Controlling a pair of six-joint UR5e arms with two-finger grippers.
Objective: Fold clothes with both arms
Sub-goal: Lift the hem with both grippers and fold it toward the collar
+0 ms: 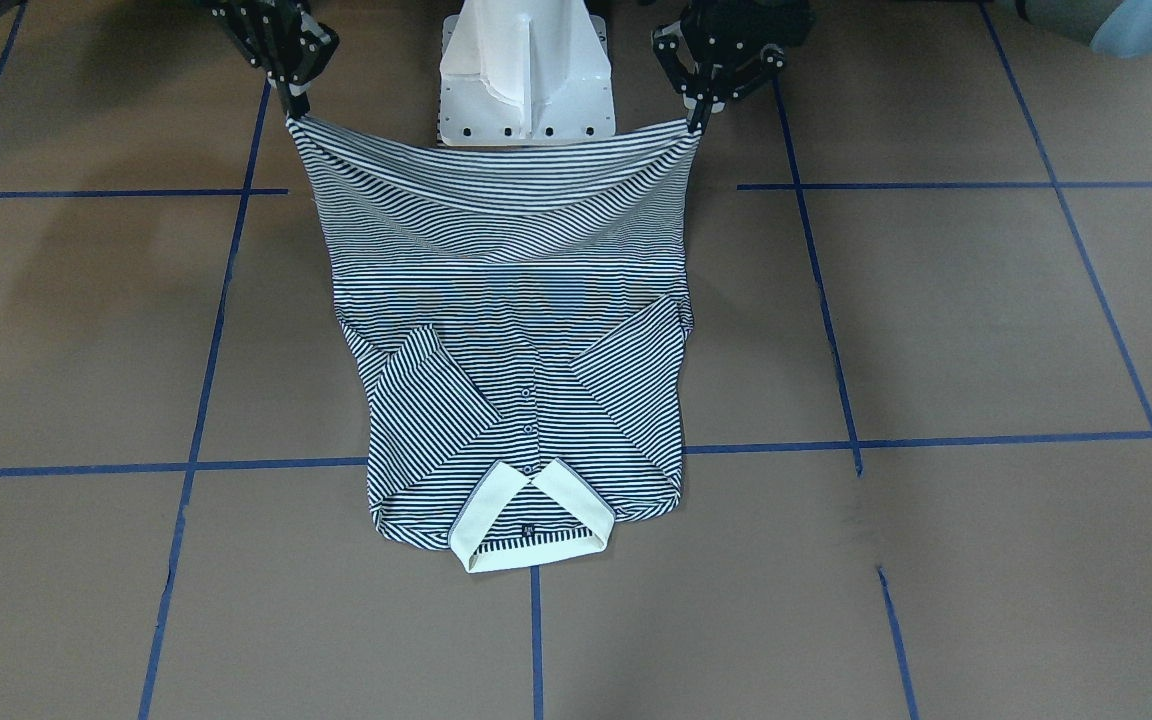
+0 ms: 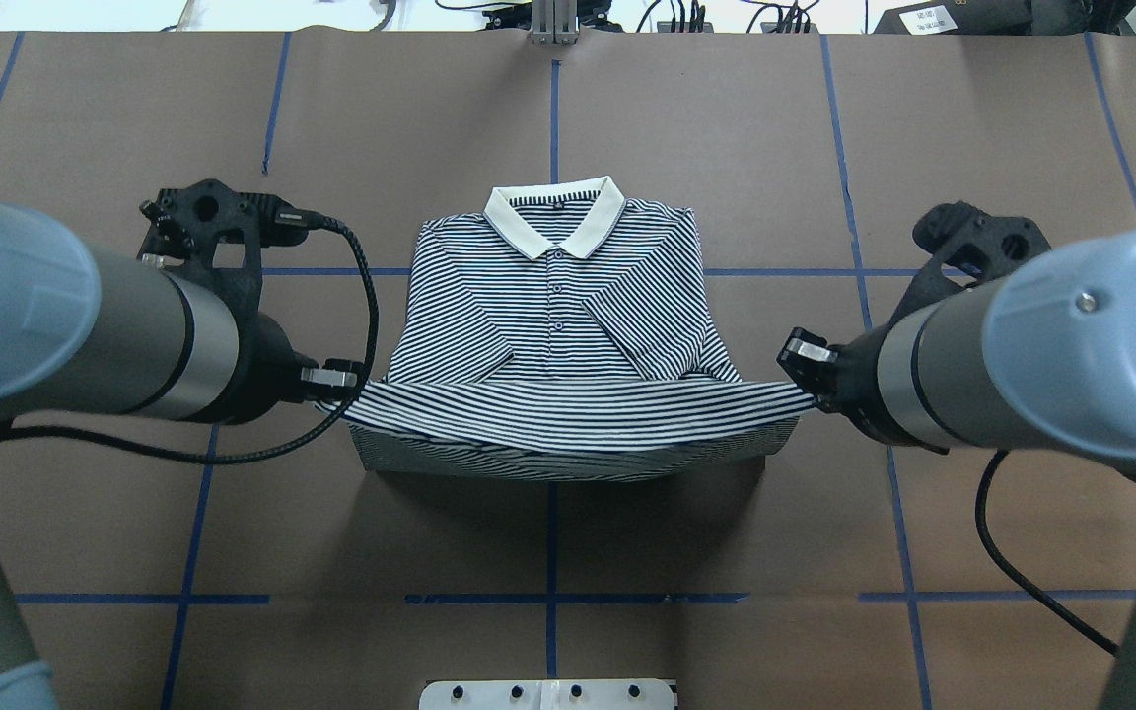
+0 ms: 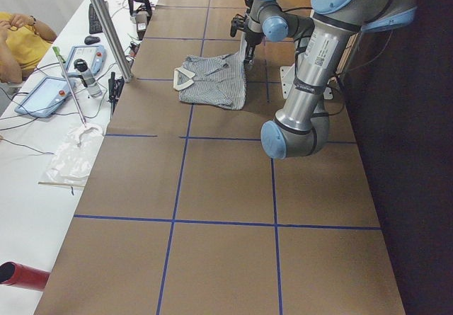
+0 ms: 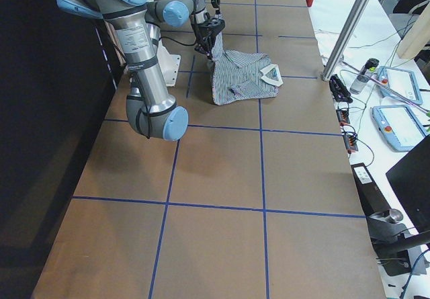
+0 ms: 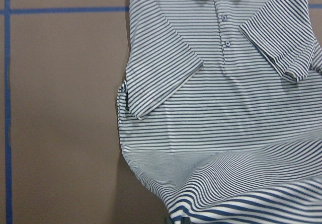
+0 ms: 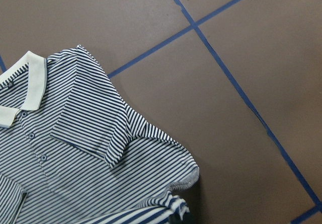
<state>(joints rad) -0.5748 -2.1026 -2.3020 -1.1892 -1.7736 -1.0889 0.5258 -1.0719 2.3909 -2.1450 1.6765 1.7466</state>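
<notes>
The hem (image 1: 500, 157) is stretched from gripper to gripper and both sleeves are folded in, so my left gripper goes on toward the cream collar (image 1: 490, 508) before it lets go there.
The navy-and-white striped polo shirt (image 2: 548, 316) lies face up on the brown table. Its cream collar (image 2: 555, 215) is on the far side from me and both sleeves are folded in over the chest. My left gripper (image 2: 343, 387) is shut on the hem's left corner. My right gripper (image 2: 809, 388) is shut on the hem's right corner. Both hold the hem stretched and lifted above the table, so the lower body of the shirt (image 1: 496, 230) slopes up to the left gripper (image 1: 698, 118) and the right gripper (image 1: 293, 108). The wrist views show the shirt (image 5: 221, 108) (image 6: 75, 153) below.
Blue tape lines (image 2: 551, 598) grid the table. The white pedestal base (image 1: 526, 80) stands just behind the lifted hem. A metal post (image 3: 106, 25) and a side desk with tablets (image 3: 53, 92) lie along the table's long side edge, where a person in yellow sits.
</notes>
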